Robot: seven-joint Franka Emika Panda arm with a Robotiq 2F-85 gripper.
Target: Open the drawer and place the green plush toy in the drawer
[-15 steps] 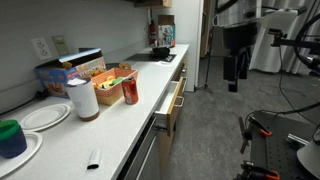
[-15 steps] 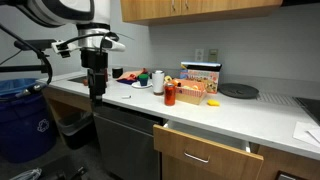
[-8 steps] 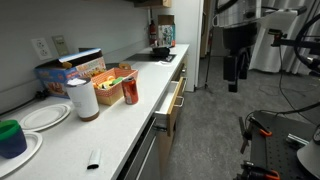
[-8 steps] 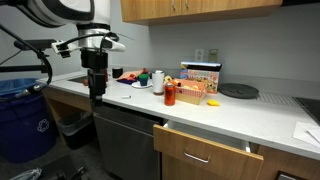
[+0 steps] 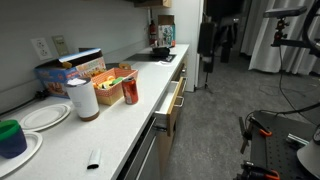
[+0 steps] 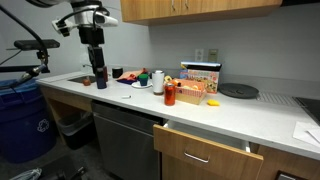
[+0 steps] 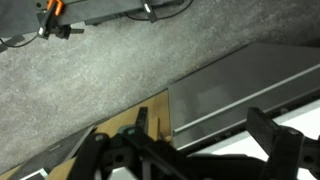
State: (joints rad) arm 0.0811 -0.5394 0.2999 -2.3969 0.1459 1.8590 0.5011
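The drawer stands partly open [image 6: 216, 133] under the counter. Next, I move my gripper to the drawer's wooden front [image 6: 205, 147] and pull it wider before I get the green plush toy.
The drawer [image 5: 172, 100] with its light wood front and metal bar handle stands a little way open under the counter; it also shows in an exterior view [image 6: 205, 150]. A green cup, stacked with a dark blue one, stands on a plate at the near end of the counter. My gripper [image 6: 98, 78] hangs above the floor beside the counter, near the drawer, and it also shows in an exterior view [image 5: 208, 62]. In the wrist view my gripper [image 7: 185, 160] is open and empty, with dark fingers [image 7: 278, 140] spread wide.
On the counter [image 5: 110, 125] stand a white tumbler [image 5: 82, 98], a red can [image 5: 130, 91], a snack box [image 5: 72, 72], white plates [image 5: 42, 117] and a dark green cup [image 5: 11, 137]. A steel appliance front [image 7: 240, 90] is below. A blue bin [image 6: 25, 115] stands on the floor.
My arm has risen and moved a little, still over the floor beside the counter. The drawer and the counter items have not moved.
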